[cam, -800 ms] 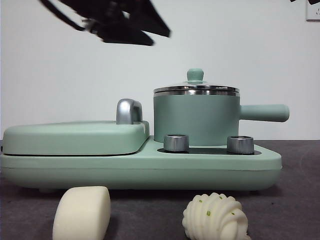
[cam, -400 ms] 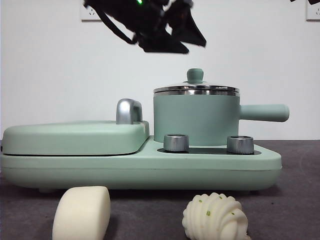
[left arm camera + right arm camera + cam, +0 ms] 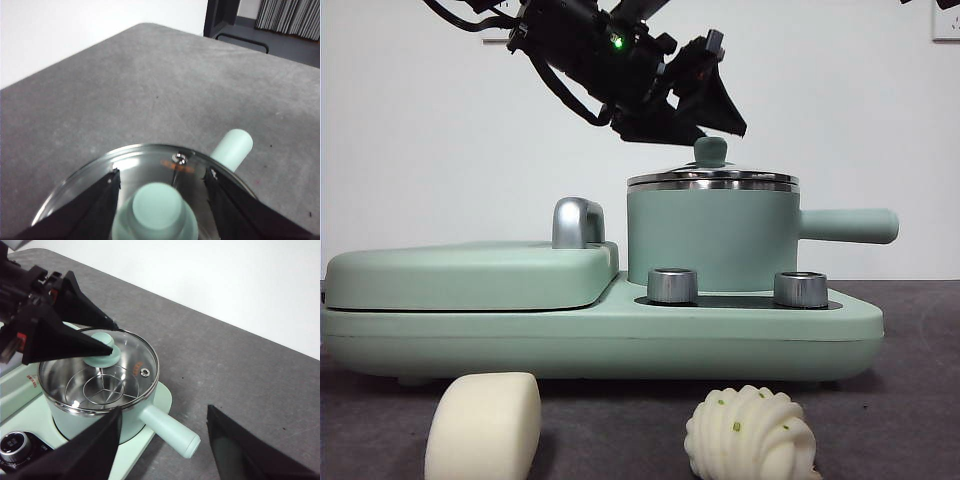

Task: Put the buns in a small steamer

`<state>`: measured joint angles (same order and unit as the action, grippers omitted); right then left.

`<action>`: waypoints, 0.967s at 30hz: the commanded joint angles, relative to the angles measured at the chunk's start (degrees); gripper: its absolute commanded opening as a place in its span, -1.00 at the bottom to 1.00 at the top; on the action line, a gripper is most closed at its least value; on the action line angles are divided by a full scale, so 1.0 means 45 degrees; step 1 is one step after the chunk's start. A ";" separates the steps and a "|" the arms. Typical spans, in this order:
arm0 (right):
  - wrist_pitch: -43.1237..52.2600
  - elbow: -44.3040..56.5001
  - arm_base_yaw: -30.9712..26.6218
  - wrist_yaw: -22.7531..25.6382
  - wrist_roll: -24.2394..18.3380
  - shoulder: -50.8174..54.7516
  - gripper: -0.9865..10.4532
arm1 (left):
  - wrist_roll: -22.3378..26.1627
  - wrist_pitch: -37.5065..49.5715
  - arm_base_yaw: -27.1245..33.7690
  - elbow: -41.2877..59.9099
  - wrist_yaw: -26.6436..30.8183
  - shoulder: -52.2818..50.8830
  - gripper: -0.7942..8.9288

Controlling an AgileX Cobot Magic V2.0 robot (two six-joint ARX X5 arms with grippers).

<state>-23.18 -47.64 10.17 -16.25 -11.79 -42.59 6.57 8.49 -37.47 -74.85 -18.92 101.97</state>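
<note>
A thin seam [image 3: 712, 181] runs under the glass lid's rim [image 3: 745, 176]. The lid will come straight off when I lift, and the steamer will stay standing.
The small steamer [image 3: 710, 238] stands on the right of the mint-green appliance with its glass lid [image 3: 712, 179] on. My left gripper [image 3: 705, 115] hangs just over the lid, open, one jaw on each side of the green knob [image 3: 156, 207] without gripping it. The right wrist view shows the same from above: steamer [image 3: 85, 415], knob [image 3: 102, 351], left gripper [image 3: 107, 337]. My right gripper [image 3: 164, 412] waits high above the steamer's handle [image 3: 167, 430], open and empty. Both buns lie on the table in front: the smooth loaf [image 3: 485, 425] and the ridged roll [image 3: 752, 435].
A flat mint-green griddle cover [image 3: 470, 275] with a steel handle [image 3: 577, 222] fills the appliance's left half. Two steel dials [image 3: 672, 285] sit in front of the steamer. The steamer's side handle [image 3: 850, 225] points right. The right arm's black tip [image 3: 920, 3] shows at the top right corner.
My left gripper has moved right and down from the upper left until its jaws flank the lid knob. Steamer, lid and buns have not moved.
</note>
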 commanded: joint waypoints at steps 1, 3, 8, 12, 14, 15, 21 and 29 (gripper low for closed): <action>0.0087 -0.0238 0.0044 0.0039 0.0155 -0.0087 -0.35 | 0.0024 -0.0291 -0.0102 -0.0291 0.0330 0.0301 -0.26; 0.0092 -0.0238 0.0044 0.0039 0.0155 -0.0087 -0.35 | 0.0058 -0.0520 -0.0078 -0.0291 0.0335 0.0301 -0.26; 0.0092 -0.0238 0.0044 0.0039 0.0155 -0.0087 -0.35 | 0.0053 -0.0636 -0.0078 -0.0291 0.0335 0.0301 -0.27; 0.0087 -0.0238 0.0044 0.0039 0.0155 -0.0087 -0.35 | 0.0058 -0.0636 -0.0083 -0.0291 0.0335 0.0301 -0.48; 0.0087 -0.0238 0.0044 0.0039 0.0155 -0.0087 -0.35 | 0.0053 -0.0622 -0.0083 -0.0291 0.0335 0.0301 -0.76; 0.0087 -0.0238 0.0044 0.0039 0.0155 -0.0087 -0.35 | 0.0053 -0.0612 -0.0083 -0.0291 0.0335 0.0301 -0.83; 0.0087 -0.0238 0.0044 0.0039 0.0155 -0.0087 -0.35 | 0.0053 -0.0563 -0.0083 -0.0345 0.0335 0.0194 -0.82; 0.0083 -0.0238 0.0044 0.0039 0.0155 -0.0087 -0.35 | 0.0049 -0.1783 -0.0053 -0.0991 0.1258 -0.1239 -0.82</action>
<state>-23.18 -47.64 10.17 -16.27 -11.73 -42.59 6.55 -0.21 -37.56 -76.14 -14.70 98.85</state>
